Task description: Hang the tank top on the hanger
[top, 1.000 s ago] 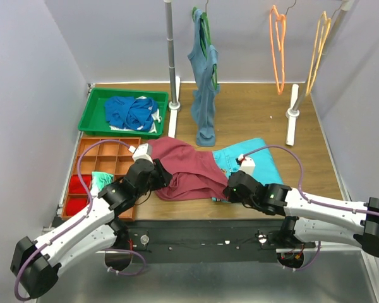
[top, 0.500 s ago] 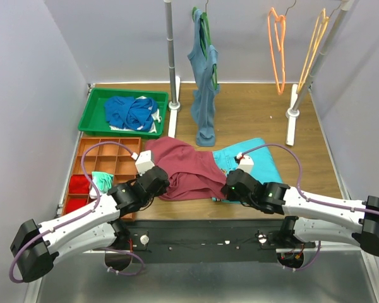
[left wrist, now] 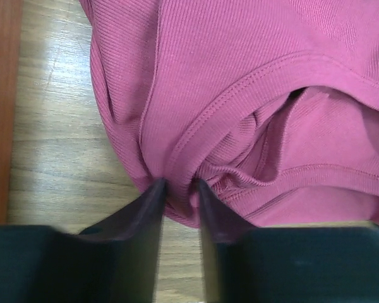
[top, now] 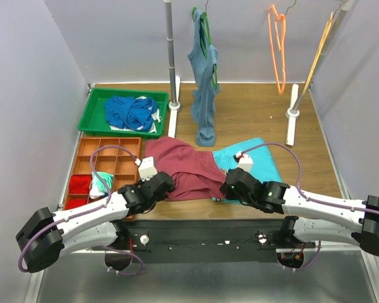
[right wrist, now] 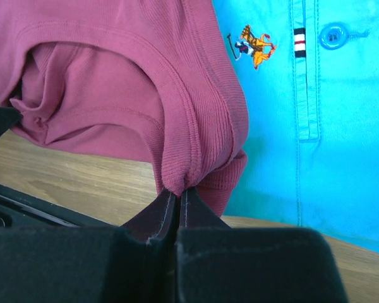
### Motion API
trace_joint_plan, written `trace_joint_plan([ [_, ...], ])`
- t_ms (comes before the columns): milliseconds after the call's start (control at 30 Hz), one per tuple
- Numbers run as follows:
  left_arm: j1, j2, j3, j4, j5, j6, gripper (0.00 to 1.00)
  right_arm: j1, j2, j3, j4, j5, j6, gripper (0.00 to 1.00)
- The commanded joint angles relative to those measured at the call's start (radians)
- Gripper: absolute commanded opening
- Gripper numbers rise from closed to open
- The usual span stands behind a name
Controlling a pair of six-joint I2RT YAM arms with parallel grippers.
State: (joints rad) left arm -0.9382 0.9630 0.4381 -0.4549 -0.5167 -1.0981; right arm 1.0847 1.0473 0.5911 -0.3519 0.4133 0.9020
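Observation:
The tank top (top: 196,180) has both grippers on it and the orange hanger (top: 273,47) is on the rail, so next I lift the tank top and lay it back down before my right gripper goes to the hanger.
The maroon tank top (top: 189,167) lies crumpled on the wooden table near the front edge, partly over a turquoise shirt. My left gripper (top: 167,184) is at its near left edge; in the left wrist view the gripper (left wrist: 180,186) pinches a fold of the tank top (left wrist: 252,76) beside the neckline. My right gripper (top: 226,188) is at its near right corner; in the right wrist view the gripper (right wrist: 179,191) is shut tight on a bunched hem of the tank top (right wrist: 114,95). The bright orange hanger (top: 278,44) hangs empty on the rail at the back right.
A paler yellow-orange hanger (top: 321,47) hangs right of it. A grey-blue top on a green hanger (top: 204,76) hangs mid-back. The turquoise shirt (top: 265,164) (right wrist: 316,126) lies under the tank top. A green tray (top: 95,120) with blue cloth and an orange divided tray (top: 104,165) stand left. Rack posts (top: 172,57) (top: 293,112).
My left arm has swung down from the tank top's upper left side to its near left edge and taken hold of a fold. My right gripper has kept its grip and hardly moved.

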Motion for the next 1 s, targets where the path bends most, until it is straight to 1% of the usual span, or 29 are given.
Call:
trace_joint_plan([
  [0, -0.008, -0.015, -0.019, 0.047, -0.075, -0.031, 0.13, 0.003, 0.011, 0.055, 0.01, 0.016, -0.017, 0.08],
  [67, -0.008, -0.062, 0.008, 0.035, -0.104, 0.001, 0.03, 0.004, 0.017, 0.099, -0.013, 0.027, -0.029, 0.08],
  [100, -0.008, -0.081, 0.025, 0.007, -0.117, 0.02, 0.0, 0.004, 0.016, 0.122, -0.022, 0.051, -0.047, 0.08],
  [167, -0.007, -0.13, 0.112, -0.033, -0.156, 0.091, 0.0, 0.003, 0.02, 0.199, -0.062, 0.09, -0.07, 0.06],
  [200, -0.007, -0.139, 0.152, -0.089, -0.173, 0.112, 0.0, 0.003, 0.023, 0.229, -0.079, 0.135, -0.093, 0.04],
  [233, -0.005, -0.15, 0.239, -0.119, -0.192, 0.139, 0.0, 0.003, 0.028, 0.258, -0.108, 0.16, -0.107, 0.04],
  [267, -0.005, -0.155, 0.285, -0.145, -0.219, 0.188, 0.0, 0.003, 0.036, 0.324, -0.119, 0.185, -0.123, 0.03],
  [300, -0.005, -0.155, 0.331, -0.183, -0.229, 0.225, 0.0, 0.003, 0.042, 0.355, -0.128, 0.234, -0.153, 0.03],
  [333, -0.004, -0.153, 0.42, -0.194, -0.229, 0.262, 0.0, 0.003, 0.049, 0.393, -0.148, 0.261, -0.169, 0.02],
  [367, -0.001, -0.147, 0.466, -0.206, -0.229, 0.3, 0.0, 0.003, 0.056, 0.429, -0.157, 0.289, -0.185, 0.02],
  [400, 0.004, -0.136, 0.514, -0.238, -0.23, 0.382, 0.0, 0.003, 0.077, 0.508, -0.165, 0.341, -0.227, 0.01],
  [433, 0.007, -0.106, 0.612, -0.252, -0.227, 0.427, 0.0, 0.003, 0.086, 0.547, -0.17, 0.367, -0.251, 0.01],
  [467, 0.016, -0.089, 0.661, -0.27, -0.233, 0.467, 0.0, 0.003, 0.097, 0.585, -0.17, 0.395, -0.277, 0.01],
  [500, 0.021, -0.072, 0.707, -0.309, -0.258, 0.493, 0.0, 0.003, 0.118, 0.669, -0.167, 0.438, -0.337, 0.01],
  [533, 0.025, -0.046, 0.788, -0.314, -0.256, 0.565, 0.0, 0.003, 0.132, 0.708, -0.144, 0.453, -0.375, 0.01],
  [567, 0.035, -0.035, 0.825, -0.312, -0.249, 0.599, 0.0, 0.003, 0.143, 0.751, -0.128, 0.469, -0.409, 0.01],
  [600, 0.048, -0.027, 0.865, -0.306, -0.24, 0.627, 0.0, 0.003, 0.154, 0.786, -0.107, 0.495, -0.489, 0.01],
  [633, 0.058, -0.009, 0.943, -0.297, -0.221, 0.677, 0.0, 0.003, 0.175, 0.856, -0.054, 0.502, -0.532, 0.01],
  [700, 0.087, 0.014, 1.025, -0.272, -0.203, 0.728, 0.0, 0.003, 0.203, 0.933, -0.018, 0.53, -0.627, 0.01],
  [733, 0.098, 0.048, 1.121, -0.268, -0.183, 0.75, 0.0, 0.003, 0.218, 1.031, 0.0, 0.535, -0.653, 0.01],
  [800, 0.113, 0.092, 1.235, -0.278, -0.16, 0.808, 0.0, 0.003, 0.269, 1.12, 0.016, 0.532, -0.724, 0.01],
  [833, 0.119, 0.138, 1.349, -0.284, -0.148, 0.822, 0.0, 0.003, 0.284, 1.16, 0.024, 0.527, -0.742, 0.01],
  [867, 0.121, 0.161, 1.402, -0.294, -0.122, 0.845, 0.0, 0.003, 0.313, 1.237, 0.018, 0.519, -0.749, 0.01],
  [900, 0.121, 0.181, 1.454, -0.313, -0.111, 0.854, 0.0, 0.003, 0.325, 1.266, 0.011, 0.507, -0.758, 0.01],
  [933, 0.122, 0.219, 1.544, -0.326, -0.103, 0.859, 0.0, 0.003, 0.336, 1.288, -0.002, 0.499, -0.759, 0.01],
  [967, 0.122, 0.235, 1.58, -0.338, -0.089, 0.863, 0.0, 0.003, 0.341, 1.309, -0.01, 0.49, -0.758, 0.01],
])
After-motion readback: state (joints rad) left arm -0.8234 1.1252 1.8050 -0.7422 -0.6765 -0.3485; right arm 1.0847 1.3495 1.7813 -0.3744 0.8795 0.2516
